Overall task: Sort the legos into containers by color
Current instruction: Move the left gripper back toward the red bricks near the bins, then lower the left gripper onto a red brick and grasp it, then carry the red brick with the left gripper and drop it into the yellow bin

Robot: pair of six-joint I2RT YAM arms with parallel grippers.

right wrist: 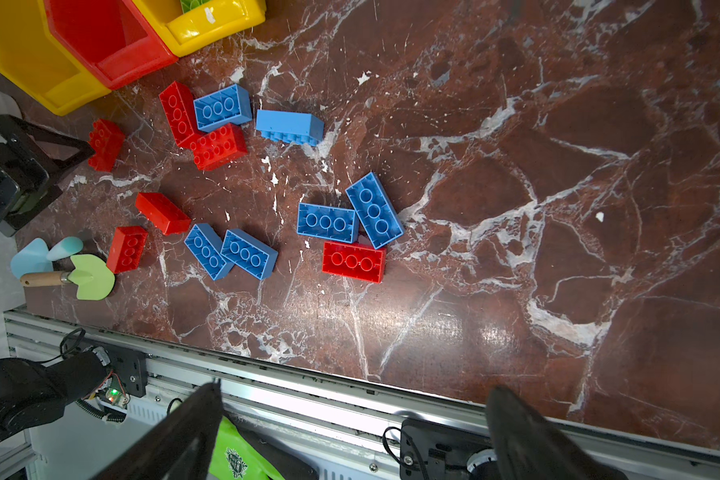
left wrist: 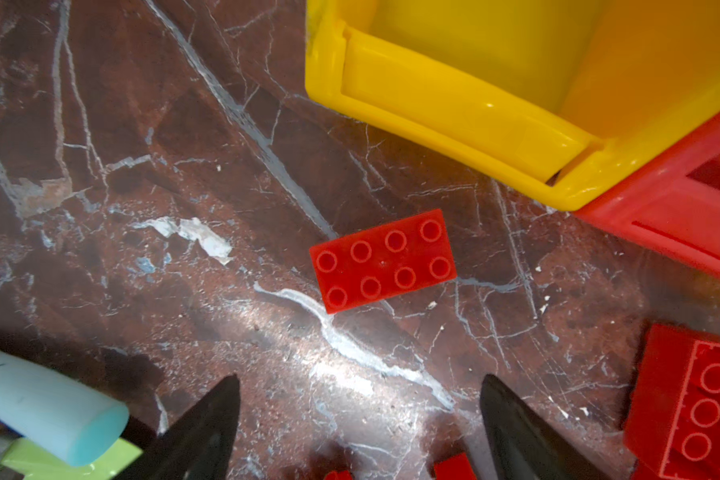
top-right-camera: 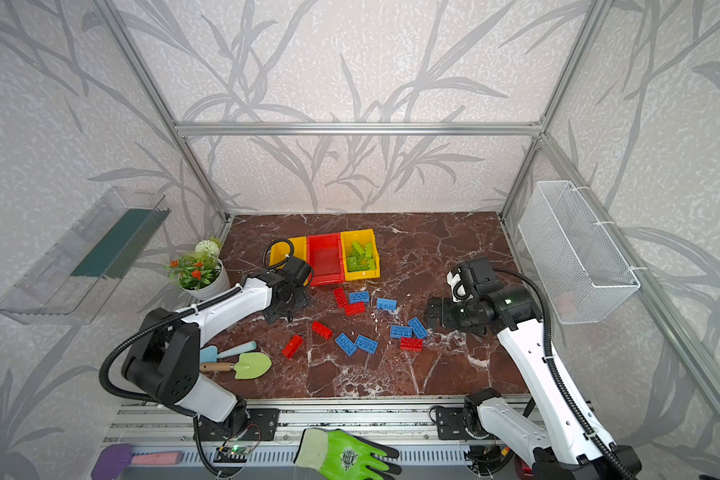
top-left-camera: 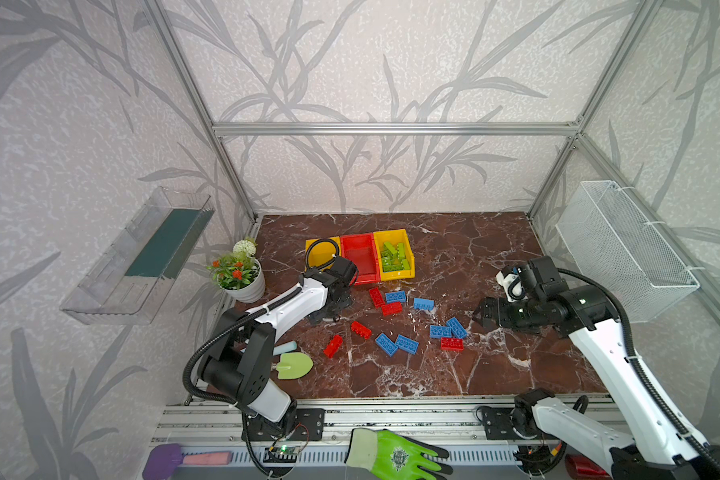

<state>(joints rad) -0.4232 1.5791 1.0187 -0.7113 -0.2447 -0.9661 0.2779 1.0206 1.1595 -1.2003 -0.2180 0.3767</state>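
I should keep lowering my left gripper toward the red lego (left wrist: 382, 261) by the empty yellow bin and close on the lego's short ends (left wrist: 446, 244), because it fits between the open fingers.
Three joined containers stand at the back: a yellow bin (top-left-camera: 313, 244), a red bin (top-left-camera: 356, 238) and a yellow bin (top-left-camera: 396, 274) holding several lime green legos (top-left-camera: 393, 255). Red legos (top-left-camera: 361, 329) and blue legos (top-left-camera: 406, 344) lie scattered on the marble table in both top views. My left gripper (top-left-camera: 329, 311) hovers open in front of the left yellow bin (left wrist: 454, 112). A red lego (left wrist: 382, 259) lies studs up just beyond its fingertips (left wrist: 217, 415). Off to the right of the blue legos (right wrist: 327, 222), my right gripper (top-left-camera: 481, 313) hangs open and holds nothing.
A potted plant (top-left-camera: 242, 274) stands at the left edge, with a lime green shovel (top-left-camera: 294, 365) and a light blue one (top-left-camera: 285, 347) near the left arm. A wire basket (top-left-camera: 624, 249) and a clear tray (top-left-camera: 142, 257) hang on the side walls. A green glove (top-left-camera: 395, 455) lies on the front rail.
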